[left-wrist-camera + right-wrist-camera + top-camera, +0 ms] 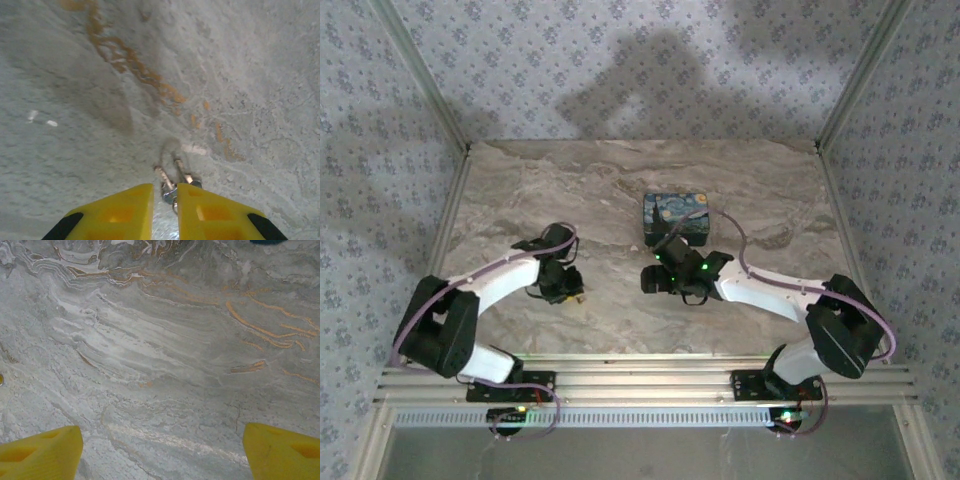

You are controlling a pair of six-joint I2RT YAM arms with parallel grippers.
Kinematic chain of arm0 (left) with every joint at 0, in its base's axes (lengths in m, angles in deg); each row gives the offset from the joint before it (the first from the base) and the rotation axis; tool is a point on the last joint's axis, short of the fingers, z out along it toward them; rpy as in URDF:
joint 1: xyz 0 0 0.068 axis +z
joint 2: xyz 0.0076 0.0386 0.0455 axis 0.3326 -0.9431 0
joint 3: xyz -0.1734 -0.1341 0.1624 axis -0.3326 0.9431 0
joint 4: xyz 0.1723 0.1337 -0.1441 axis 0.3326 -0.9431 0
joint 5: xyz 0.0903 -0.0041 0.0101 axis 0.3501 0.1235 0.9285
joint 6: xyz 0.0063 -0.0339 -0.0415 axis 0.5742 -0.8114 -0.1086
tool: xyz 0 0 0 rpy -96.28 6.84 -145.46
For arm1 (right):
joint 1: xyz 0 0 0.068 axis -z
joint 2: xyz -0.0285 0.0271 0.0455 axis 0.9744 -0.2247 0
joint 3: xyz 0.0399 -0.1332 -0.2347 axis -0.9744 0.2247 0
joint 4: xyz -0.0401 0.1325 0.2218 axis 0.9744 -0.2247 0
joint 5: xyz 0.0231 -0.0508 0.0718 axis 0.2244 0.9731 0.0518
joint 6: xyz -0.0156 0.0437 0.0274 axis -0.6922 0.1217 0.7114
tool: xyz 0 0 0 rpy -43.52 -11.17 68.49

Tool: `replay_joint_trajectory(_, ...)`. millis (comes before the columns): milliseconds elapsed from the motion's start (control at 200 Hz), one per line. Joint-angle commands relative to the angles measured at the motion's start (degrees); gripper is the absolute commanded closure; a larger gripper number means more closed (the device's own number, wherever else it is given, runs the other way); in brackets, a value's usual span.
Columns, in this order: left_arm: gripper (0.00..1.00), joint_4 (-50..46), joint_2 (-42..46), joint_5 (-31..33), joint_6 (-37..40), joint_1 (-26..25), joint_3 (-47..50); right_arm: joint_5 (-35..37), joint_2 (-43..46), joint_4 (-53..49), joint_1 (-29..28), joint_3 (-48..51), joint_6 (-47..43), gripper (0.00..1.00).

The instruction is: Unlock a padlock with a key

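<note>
The keys (pixel 175 176) are spread out crooked in front of my left gripper's fingers. I should open the fingers and pinch a single key (pixel 168 192) flat between them before I go to the padlock.
The tin box (pixel 675 218), a dark blue block with light-blue and yellow swirls, stands on the marble table behind the middle. A sliver of its blue edge (pixel 270 241) shows at the top of the right wrist view. My left gripper (pixel 563 285) sits low at the left, and its yellow fingers (pixel 125 210) are shut on a small metal key bunch (pixel 170 185). Two thin key shafts stick out ahead of the fingertips, just over the table. My right gripper (pixel 655 278) hovers just in front of the tin box, open wide (pixel 162 440), with bare marble between its fingers.
The marble tabletop (pixel 600 190) is fenced by metal posts and patterned walls at the left, right and back. An aluminium rail (pixel 640 380) carries both arm bases along the near edge. A purple cable loops over each arm.
</note>
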Motion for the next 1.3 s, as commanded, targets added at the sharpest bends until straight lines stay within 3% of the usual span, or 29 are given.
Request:
replay_joint_trajectory(0, 0.80, 1.3, -2.2, 0.9, -2.9, -1.6, -2.2, 1.8, -0.5, -0.2, -0.7, 0.1, 1.4, 0.15)
replay_joint_trajectory(205, 0.77, -0.2, -3.7, 2.6, -2.9, -2.6, -2.8, 1.8, -0.5, -0.1, -0.9, 1.4, 2.0, 0.15)
replay_joint_trajectory(545, 0.62, -1.8, -6.0, 2.5, -1.8, -3.9, -3.0, 1.5, -0.6, 0.1, -1.0, 1.8, 2.3, 0.14)
replay_joint_trajectory(705, 0.62, -3.7, -6.9, 2.6, -0.6, -5.0, -4.5, 1.5, -0.6, 0.0, -1.0, 2.0, 2.6, 0.14)
replay_joint_trajectory(1294, 0.90, -8.1, -5.8, 4.5, 4.9, -5.8, -8.1, 2.4, -0.2, -1.2, -1.9, 1.9, 3.3, 0.14)
